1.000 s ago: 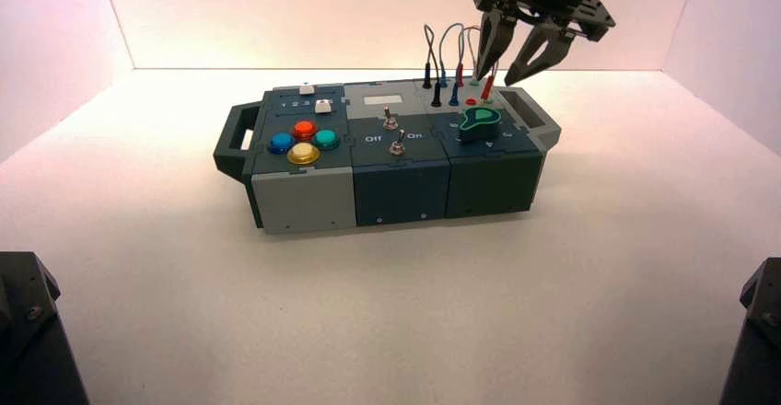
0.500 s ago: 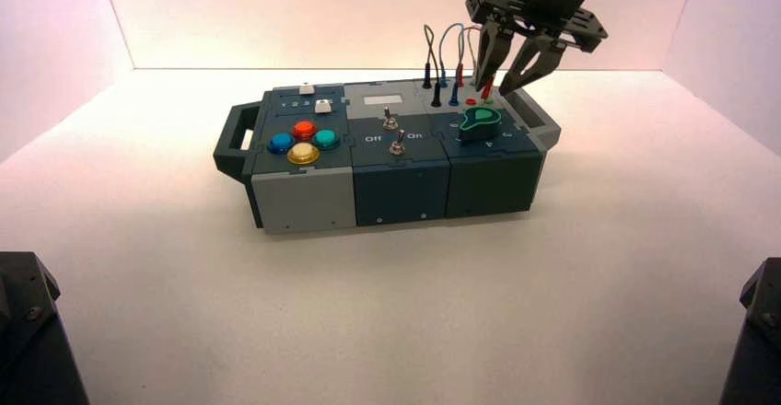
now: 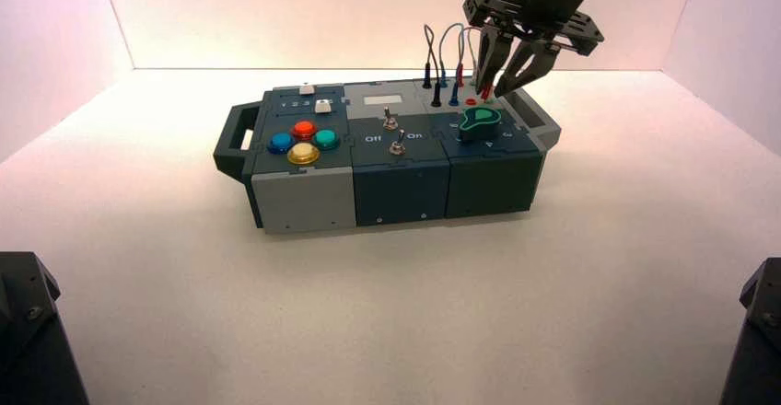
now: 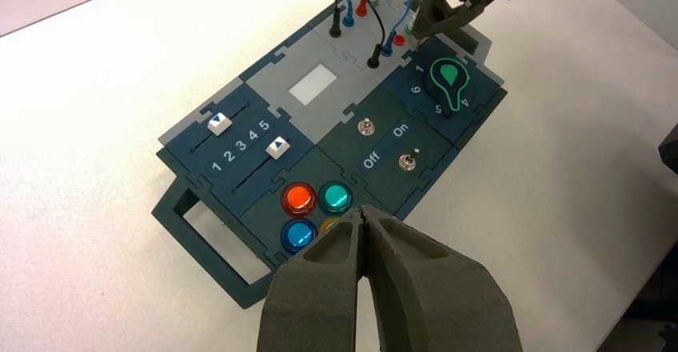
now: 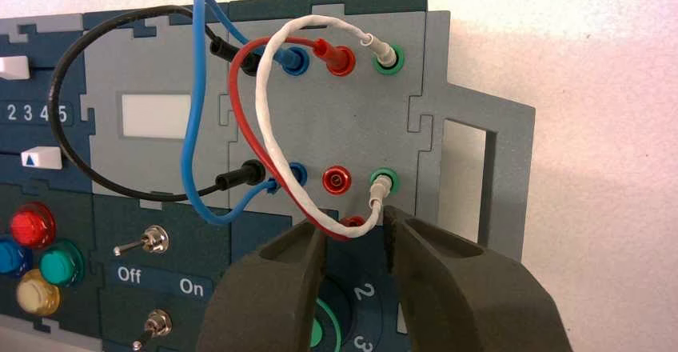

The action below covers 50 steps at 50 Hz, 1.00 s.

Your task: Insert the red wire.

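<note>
I expect the white wire (image 5: 262, 100) to be dragged up too when I lift the loose plug of the red wire, because the white wire crosses over the red wire near that plug.
The red wire (image 5: 235, 112) has one plug seated in the far red socket (image 5: 334, 56). Its other red plug (image 5: 352, 222) hangs loose just in front of the empty near red socket (image 5: 337, 179). My right gripper (image 5: 354, 234) is open, with one finger on each side of that loose plug and a gap showing on both sides. In the high view it (image 3: 503, 81) hovers over the box's right rear corner, where the loose plug (image 3: 485, 90) stands. My left gripper (image 4: 366, 218) is shut and empty, held high above the box's left part.
The box (image 3: 396, 179) stands mid-table. A white wire (image 5: 264, 120) joins both green sockets and crosses the red wire at the loose plug. Blue (image 5: 190, 128) and black (image 5: 60, 120) wires are plugged in beside it. The green knob (image 3: 480, 121) lies just in front of the sockets.
My right gripper has come down and a little left onto the loose red plug, and its fingers have narrowed around it. The left arm has moved slightly, coming a little further into the high view.
</note>
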Available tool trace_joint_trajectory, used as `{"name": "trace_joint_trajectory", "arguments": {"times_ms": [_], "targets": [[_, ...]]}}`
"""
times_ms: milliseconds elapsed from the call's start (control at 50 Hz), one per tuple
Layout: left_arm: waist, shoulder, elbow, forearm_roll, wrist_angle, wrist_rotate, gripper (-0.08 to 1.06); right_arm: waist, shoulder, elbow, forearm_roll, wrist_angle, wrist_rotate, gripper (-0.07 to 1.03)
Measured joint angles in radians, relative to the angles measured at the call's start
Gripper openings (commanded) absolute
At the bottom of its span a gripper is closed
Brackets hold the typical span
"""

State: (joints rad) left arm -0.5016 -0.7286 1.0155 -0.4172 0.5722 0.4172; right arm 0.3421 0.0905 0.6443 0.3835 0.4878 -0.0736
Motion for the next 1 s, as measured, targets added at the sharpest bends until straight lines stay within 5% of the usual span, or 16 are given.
{"name": "trace_joint_trajectory", "arguments": {"times_ms": [460,1000], "targets": [[0.000,0.014,0.000,0.000,-0.002,0.000,-0.03,0.000,0.025,-0.040,0.000,0.043,-0.002,0.21],[0.000,0.015,0.000,0.000,-0.003,0.000,-0.03,0.000,0.026,-0.044,0.000,0.089,-0.002,0.21]]}}
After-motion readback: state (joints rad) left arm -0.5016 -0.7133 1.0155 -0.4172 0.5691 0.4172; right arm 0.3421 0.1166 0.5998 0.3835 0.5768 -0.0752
